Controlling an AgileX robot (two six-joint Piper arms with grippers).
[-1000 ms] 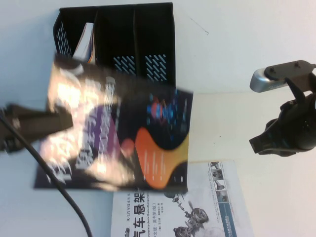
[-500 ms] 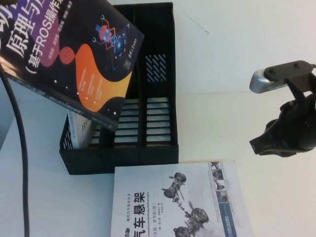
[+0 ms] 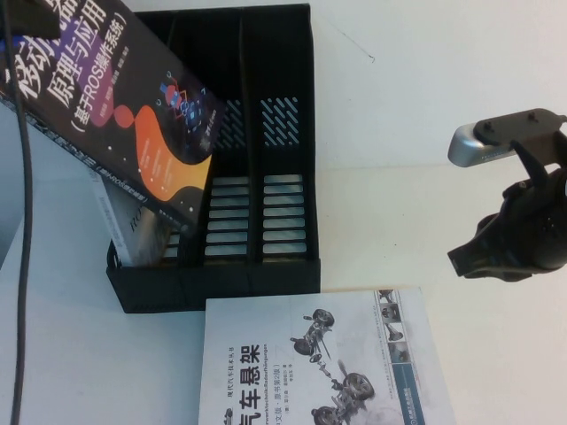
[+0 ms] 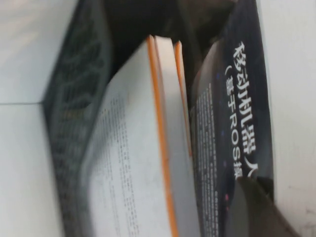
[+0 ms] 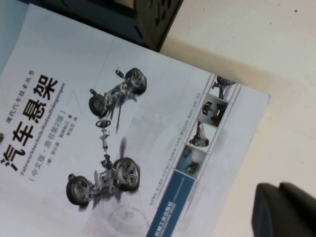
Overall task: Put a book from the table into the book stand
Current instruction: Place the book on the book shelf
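Observation:
I should swing the black book upright with my left gripper toward the empty middle compartment (image 3: 228, 217) before I lower it, because the black book leans across the white-and-orange book (image 3: 131, 221).
The black book (image 3: 133, 115) with white characters and an orange blob hangs tilted over the left side of the black book stand (image 3: 266, 266). Its lower edge is above the left compartments. My left gripper (image 3: 27, 11) holds the book's upper corner at the edge of the high view. In the left wrist view a dark finger (image 4: 256, 207) lies on the black book (image 4: 232, 123), beside a white-and-orange book (image 4: 148, 148). My right gripper (image 3: 514, 239) hovers shut and empty over the white table (image 3: 425, 115) on the right, and also shows in the right wrist view (image 5: 279, 192).
A white-and-orange book (image 3: 133, 230) stands in the stand's left compartment. A white book with car suspension pictures (image 3: 319, 372) lies flat against the stand's near edge, and also shows in the right wrist view (image 5: 98, 123). A black cable (image 3: 22, 266) hangs at the left.
The black book has swung up from low over the stand to a steep tilt at the upper left, then shifted slightly left and down. The right arm has not moved.

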